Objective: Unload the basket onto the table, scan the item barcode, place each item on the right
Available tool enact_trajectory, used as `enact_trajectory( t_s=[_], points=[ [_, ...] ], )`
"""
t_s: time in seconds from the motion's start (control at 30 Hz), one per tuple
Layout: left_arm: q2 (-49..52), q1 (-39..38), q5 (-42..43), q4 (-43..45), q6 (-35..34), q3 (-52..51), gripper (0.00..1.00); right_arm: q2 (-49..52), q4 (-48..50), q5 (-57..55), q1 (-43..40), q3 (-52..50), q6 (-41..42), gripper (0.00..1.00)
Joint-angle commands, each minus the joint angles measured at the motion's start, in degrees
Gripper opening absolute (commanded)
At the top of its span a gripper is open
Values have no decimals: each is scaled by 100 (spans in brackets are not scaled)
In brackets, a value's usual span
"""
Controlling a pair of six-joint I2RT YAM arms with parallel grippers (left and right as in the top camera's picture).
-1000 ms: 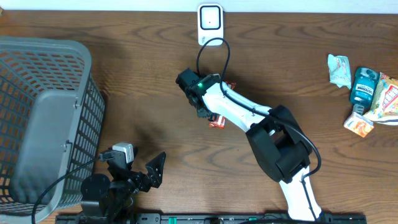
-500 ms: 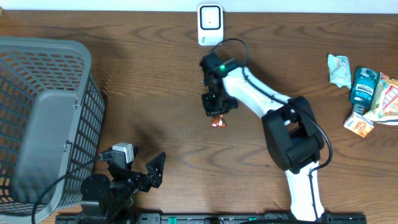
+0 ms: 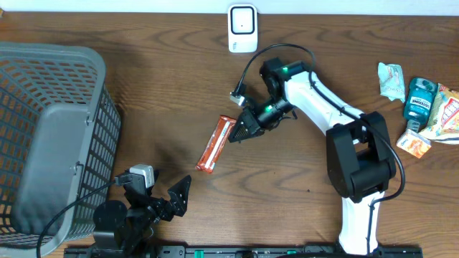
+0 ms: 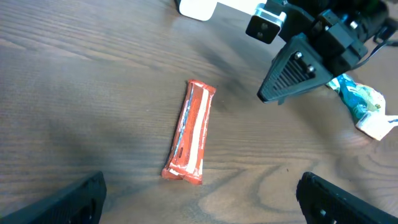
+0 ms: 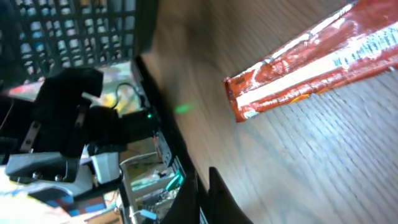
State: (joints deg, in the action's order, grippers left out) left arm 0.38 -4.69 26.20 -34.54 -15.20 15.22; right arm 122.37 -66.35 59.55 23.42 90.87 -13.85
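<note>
The red snack bar (image 3: 216,143) lies across the fingers of my right gripper, so next I turn the bar's near end (image 3: 206,166) around with the closed fingers before I grasp the bar.
The item, a red snack bar (image 3: 216,143), lies flat on the wooden table, also plain in the left wrist view (image 4: 189,130) and the right wrist view (image 5: 311,68). My right gripper (image 3: 235,136) is shut on nothing just right of the bar's upper end, its dark fingers (image 5: 208,199) pressed together. The white scanner (image 3: 242,29) stands at the table's back edge. My left gripper (image 3: 176,197) rests open near the front edge, its fingers (image 4: 62,199) far apart on the near side of the bar.
A large grey mesh basket (image 3: 50,136) fills the left side. At the far right lie a teal bottle (image 3: 419,99) and several snack packets (image 3: 414,142). A cable loops over the right arm near the scanner.
The right gripper has let go of the bar and shut empty. The arm swung right, and the bar now lies flat on the table, left of where it was. The left arm stayed still.
</note>
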Motion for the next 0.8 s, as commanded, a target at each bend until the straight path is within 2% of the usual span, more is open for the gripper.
enact_trajectory(
  t_s=[0.0, 0.07, 0.17, 0.2, 0.23, 0.33, 0.37, 0.57, 0.67, 0.77],
  points=[
    [-15, 17, -31, 0, -7, 20, 98, -59, 247, 203, 105, -210, -369, 1],
    [-15, 17, -31, 0, -7, 20, 98, -76, 529, -297, 243, -199, 79, 2],
    [-15, 17, -31, 0, -7, 20, 98, -125, 1508, -1458, 577, -111, 1670, 21],
    [-15, 17, -31, 0, -7, 20, 98, -125, 1762, -1659, 675, -94, 1954, 22],
    [-15, 17, -31, 0, -7, 20, 98, -125, 2022, -1873, 787, -94, 2205, 20],
    [-15, 17, -31, 0, -7, 20, 98, -94, 2291, -2793, 1108, -103, 2924, 1],
    [-15, 17, -31, 0, -7, 20, 98, -83, 2256, -3233, 1250, -105, 3246, 1],
    [-15, 17, -31, 0, -7, 20, 98, -81, 1930, -4907, 1912, -103, 4013, 1],
    [-15, 17, -31, 0, -7, 20, 98, -81, 1672, -4953, 2087, -105, 3862, 1],
    [-15, 17, -31, 0, -7, 20, 98, -87, 1818, -4953, 2234, -103, 3641, 1]
  ],
)
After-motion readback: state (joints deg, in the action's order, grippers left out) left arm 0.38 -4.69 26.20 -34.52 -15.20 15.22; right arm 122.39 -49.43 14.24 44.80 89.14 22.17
